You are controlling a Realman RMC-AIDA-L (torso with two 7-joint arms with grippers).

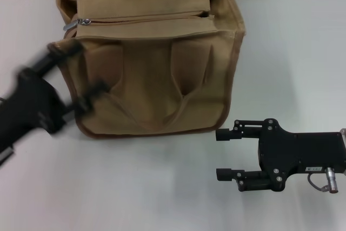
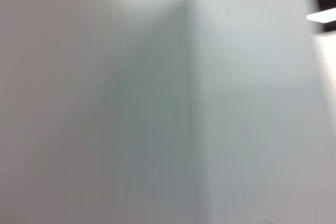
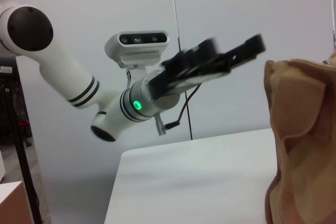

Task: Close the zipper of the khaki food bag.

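Observation:
The robot's left gripper is in the air in front of the bag point(image 1: 81, 75), higher than the silver pull tab, so it should move left, outward and down, and grip the zipper's end point(image 1: 70, 31) from the side.
The khaki food bag point(image 1: 157, 74) stands on the white table, its two handles hanging down the front face. The zipper point(image 1: 146, 20) runs along the top, with the silver pull tab point(image 1: 81, 22) at the bag's left end and a dark gap at the right end. My left gripper point(image 1: 78, 74) is blurred, open, and close to the bag's left front corner. It also shows in the right wrist view point(image 3: 252, 45), raised beside the bag point(image 3: 299, 140). My right gripper point(image 1: 221, 153) is open and empty, low over the table in front of the bag's right corner.
The white table point(image 1: 162, 187) spreads all around the bag, with a pale wall behind it. The left wrist view shows a plain wall point(image 2: 157, 103), with bright lights and dark shapes at the top. The left arm's white links point(image 3: 79, 87) reach in over the table's left side.

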